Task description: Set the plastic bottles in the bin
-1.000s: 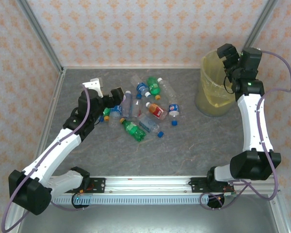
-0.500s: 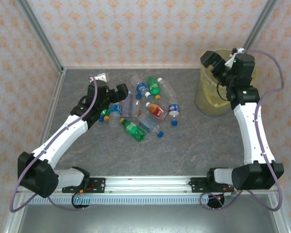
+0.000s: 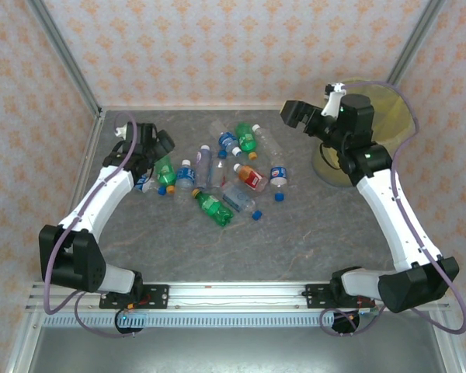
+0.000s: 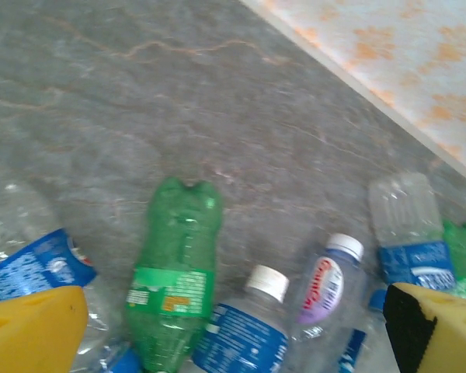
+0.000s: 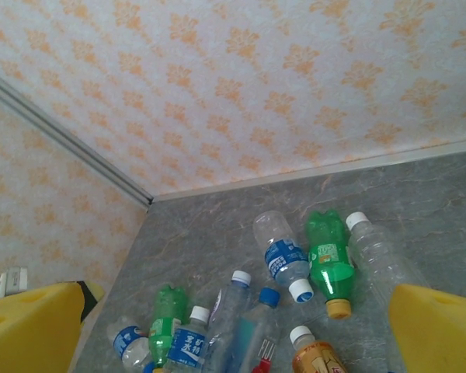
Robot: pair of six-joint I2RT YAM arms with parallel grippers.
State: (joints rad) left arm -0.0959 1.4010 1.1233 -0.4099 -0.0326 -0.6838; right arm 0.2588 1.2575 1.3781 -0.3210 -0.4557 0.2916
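My left gripper should grip the outermost blue-label bottle by its label and hand it over, since the bottle lies far from my right gripper and the bin.
Several plastic bottles lie scattered on the grey table, clear or green. My left gripper hovers open over the pile's left end; between its yellow fingers lie a green bottle, a white-capped blue-label bottle and a purple-label bottle. My right gripper hangs open and empty, high between the pile and the bin. Its view looks down on a blue-label bottle and a green orange-capped bottle. The yellow-lined bin stands at the back right, partly hidden by the right arm.
A blue-capped clear bottle lies on the table at the right of the pile. Patterned walls with metal corner posts close in the back and sides. The front third of the table is bare grey stone.
My left gripper swung left to the pile's left end. My right gripper left the bin and moved left toward the pile. Both stayed open.
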